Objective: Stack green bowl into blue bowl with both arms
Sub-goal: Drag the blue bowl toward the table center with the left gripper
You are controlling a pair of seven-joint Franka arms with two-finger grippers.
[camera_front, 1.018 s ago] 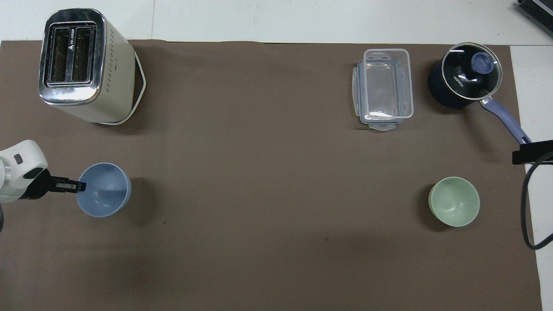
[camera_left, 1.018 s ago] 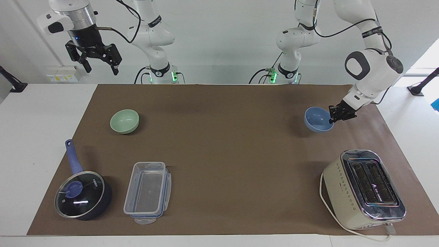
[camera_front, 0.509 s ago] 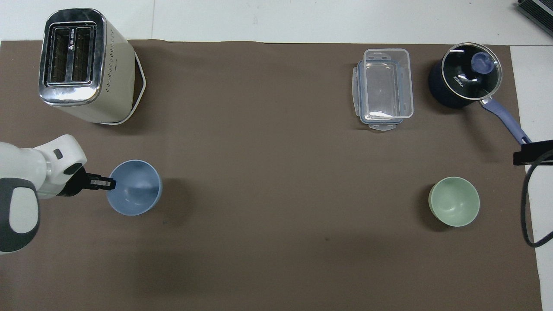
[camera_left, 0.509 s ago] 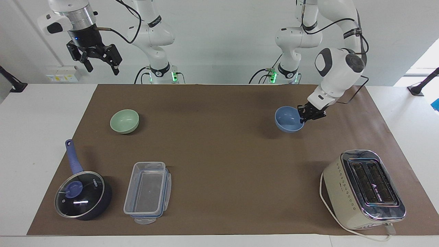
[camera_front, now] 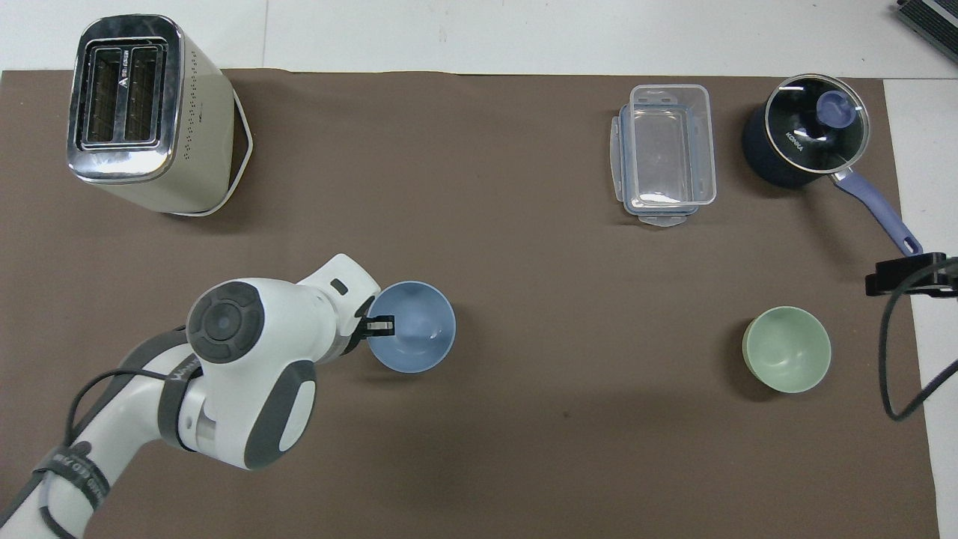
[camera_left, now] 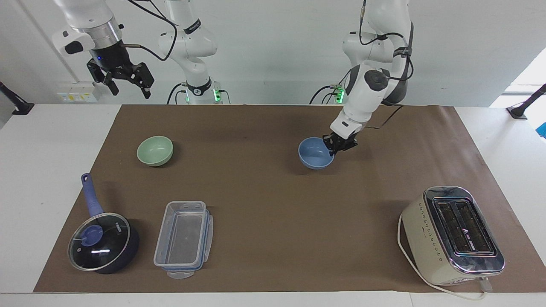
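Note:
I expect the green bowl to hide the blue bowl from above when I lower it in, because the blue bowl's opening [camera_front: 415, 326] is as wide as the green bowl [camera_front: 787, 349].
The blue bowl [camera_left: 315, 153] [camera_front: 416, 329] is upright, low over the brown mat near the middle of the table. My left gripper [camera_left: 335, 148] [camera_front: 382, 326] is shut on its rim, on the side toward the left arm's end. The green bowl [camera_left: 155, 150] [camera_front: 786, 349] sits upright on the mat toward the right arm's end, with nothing touching it. My right gripper [camera_left: 130, 89] is open and empty, high in the air above the table's edge at the right arm's end.
A cream toaster [camera_left: 452, 234] [camera_front: 142, 112] stands farther from the robots at the left arm's end. A clear lidded container [camera_left: 183, 238] [camera_front: 666, 153] and a dark blue saucepan with a glass lid [camera_left: 102, 243] [camera_front: 804, 138] lie farther out than the green bowl.
My left gripper has carried the blue bowl from the left arm's end toward the middle of the table. My right gripper has shifted slightly and stays high.

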